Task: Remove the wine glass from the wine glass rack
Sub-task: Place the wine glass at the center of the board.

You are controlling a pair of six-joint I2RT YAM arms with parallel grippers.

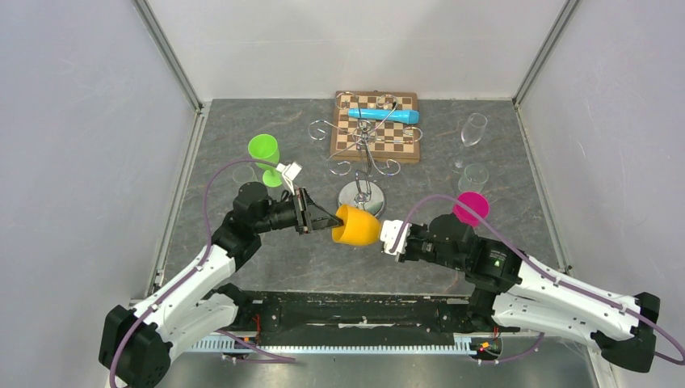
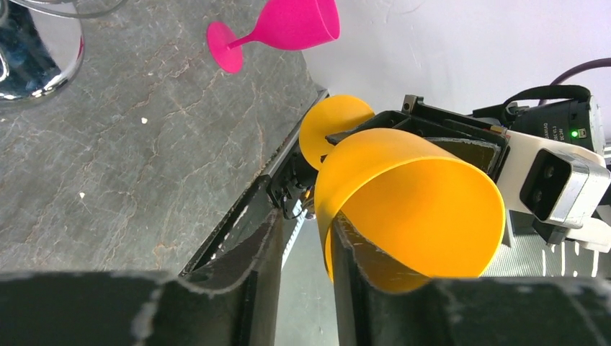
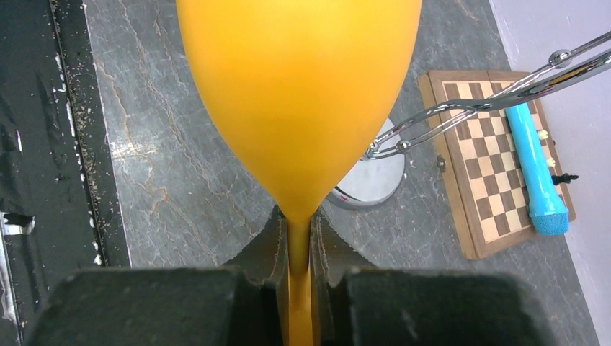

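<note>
The robot's right gripper is holding the orange wine glass tipped by its stem (image 3: pixel 299 245), so the left gripper should take hold of the bowl's rim (image 1: pixel 336 234) and set the glass upright.
An orange wine glass (image 1: pixel 357 225) hangs on its side above the table, just in front of the chrome wine glass rack (image 1: pixel 365 153) and clear of its wire arms. My right gripper (image 1: pixel 386 237) is shut on the glass's stem (image 3: pixel 299 238), with the bowl (image 3: pixel 299 94) pointing away from it. My left gripper (image 2: pixel 306 231) is at the bowl's rim. One finger (image 2: pixel 367 288) is inside the bowl against its wall and the other (image 2: pixel 245 274) is outside, with a gap left between it and the wall. The glass's foot (image 2: pixel 335 126) shows behind the bowl.
A pink glass (image 1: pixel 471 208) stands just right of my right wrist. A green glass (image 1: pixel 264 153) stands at the left, and two clear glasses (image 1: pixel 472 129) stand at the back right. A chessboard (image 1: pixel 376 133) with a blue cylinder (image 1: pixel 386 115) lies behind the rack.
</note>
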